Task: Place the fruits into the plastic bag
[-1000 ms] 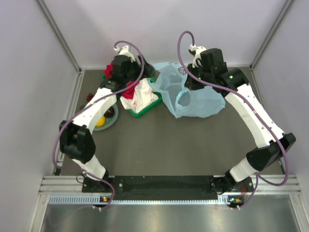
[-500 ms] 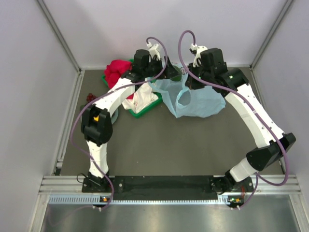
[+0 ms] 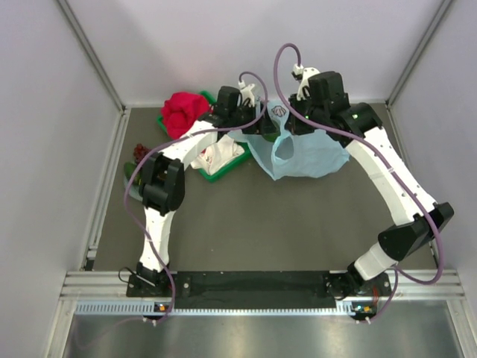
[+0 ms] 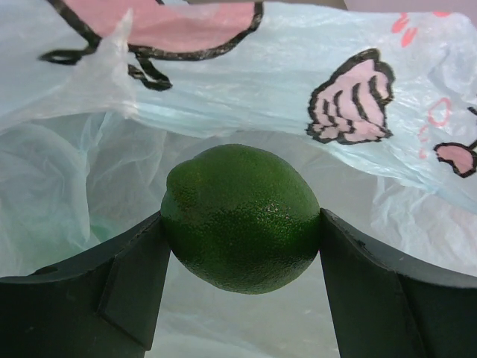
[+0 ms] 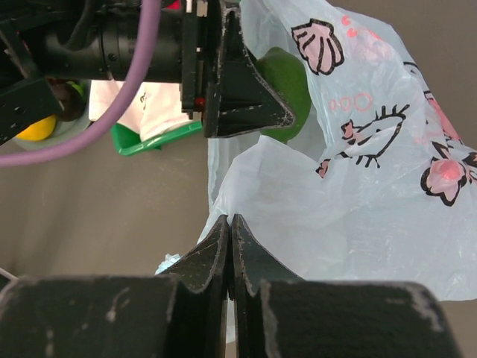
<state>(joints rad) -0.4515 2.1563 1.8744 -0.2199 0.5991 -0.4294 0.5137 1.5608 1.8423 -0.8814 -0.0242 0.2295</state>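
Note:
The bag's opening [image 4: 242, 136] is open ahead of the dark green fruit, so the robot's left gripper should keep going into the bag [image 4: 343, 190] and let go of the fruit past the bag's rim.
The light-blue plastic bag [image 3: 305, 153] lies at the back middle, with pink shell prints showing in the left wrist view [image 4: 223, 82]. My left gripper [image 3: 262, 125] is shut on the dark green fruit [image 4: 242, 216] and holds it at the bag's open mouth; the fruit also shows in the right wrist view [image 5: 287, 82]. My right gripper [image 3: 294, 123] is shut on the bag's edge [image 5: 358, 201] and holds it up. The dark grapes [image 3: 140, 151] lie at the far left. The orange-yellow citrus [image 5: 37, 130] sits on the plate. The dark round fruit lies beside it.
A green tray [image 3: 216, 173] with a red cloth [image 3: 182, 110] and a white cloth [image 3: 216, 153] stands left of the bag, under my left arm. The grey-green plate [image 3: 128, 177] is mostly hidden by the left arm. Walls close in the back and sides.
My left arm has swung right from above the back of the tray to the bag's mouth with the green fruit. My right gripper has kept hold of the bag's edge.

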